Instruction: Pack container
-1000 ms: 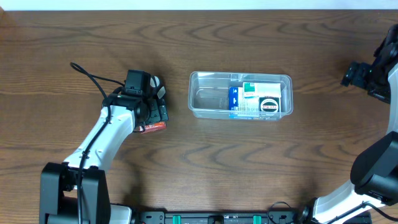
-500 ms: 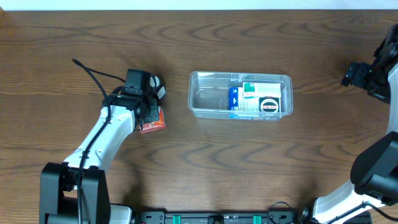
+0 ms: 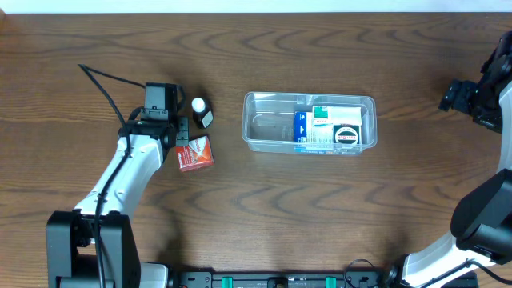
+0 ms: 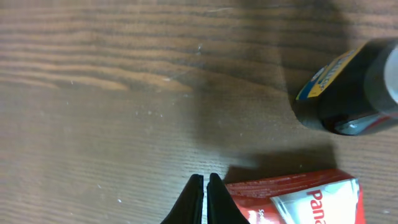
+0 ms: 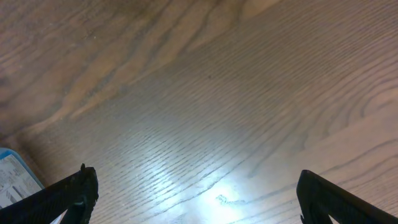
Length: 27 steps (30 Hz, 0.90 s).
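The red box (image 3: 197, 154) is lying crooked close to the bottle. My left gripper should push its edge (image 3: 182, 161) with closed fingers to straighten the box before it opens to take it.
The clear container (image 3: 264, 128) lies mid-table, its right half filled with blue, green and white boxes (image 3: 332, 126) and its left half bare. Left of it a red and white box (image 3: 194, 154) lies flat, and a small dark bottle (image 3: 201, 111) with a white cap lies just behind it. My left gripper (image 3: 181, 134) is shut and holds nothing. In the left wrist view its tips (image 4: 205, 186) touch each other beside the left edge of the red box (image 4: 298, 199), with the bottle (image 4: 348, 93) further off. My right gripper (image 5: 205, 199) hangs open over bare wood at the far right.
The brown wooden table (image 3: 256, 208) runs across the whole view. The left arm's black cable (image 3: 104, 78) loops over the wood behind that arm. A blue and white printed corner (image 5: 12, 177) shows at the left edge of the right wrist view.
My left gripper has closed from wide open and shifted left, off the red box and bottle, which now lie uncovered. The right arm has not moved.
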Motion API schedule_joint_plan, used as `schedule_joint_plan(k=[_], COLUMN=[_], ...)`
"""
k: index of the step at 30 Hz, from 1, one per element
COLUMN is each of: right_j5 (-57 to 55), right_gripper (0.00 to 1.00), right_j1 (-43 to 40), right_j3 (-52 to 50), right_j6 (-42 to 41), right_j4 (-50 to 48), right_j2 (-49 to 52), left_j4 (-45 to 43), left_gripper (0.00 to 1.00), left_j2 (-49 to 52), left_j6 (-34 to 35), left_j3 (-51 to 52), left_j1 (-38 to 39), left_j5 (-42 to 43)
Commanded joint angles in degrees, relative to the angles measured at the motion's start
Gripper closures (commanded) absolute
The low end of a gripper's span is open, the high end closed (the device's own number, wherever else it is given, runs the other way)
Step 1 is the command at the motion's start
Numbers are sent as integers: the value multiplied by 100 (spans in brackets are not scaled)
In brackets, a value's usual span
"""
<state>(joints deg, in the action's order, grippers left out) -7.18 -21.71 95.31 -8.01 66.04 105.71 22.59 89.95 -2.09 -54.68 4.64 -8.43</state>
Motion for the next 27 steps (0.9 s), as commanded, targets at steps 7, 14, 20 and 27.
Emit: schedule_joint_plan(k=[7, 14, 20, 27], right_j5=[-28, -31, -31, -28], right_gripper=[1, 1, 1, 1], right_j1=[-50, -50, -50, -50], right_j3=[98, 98, 98, 98], right_j6=[83, 83, 83, 83], right_j4=[0, 0, 0, 0], right_j2=[-7, -7, -7, -7], left_j4=[-293, -302, -39, 474], left_gripper=[94, 94, 94, 94], left_j2=[411, 883, 927, 927], left_j6=[-866, -861, -857, -791], left_j3=[-72, -72, -72, -72], left_j1=[-111, -160, -157, -160], left_j5=[-105, -103, 435, 654])
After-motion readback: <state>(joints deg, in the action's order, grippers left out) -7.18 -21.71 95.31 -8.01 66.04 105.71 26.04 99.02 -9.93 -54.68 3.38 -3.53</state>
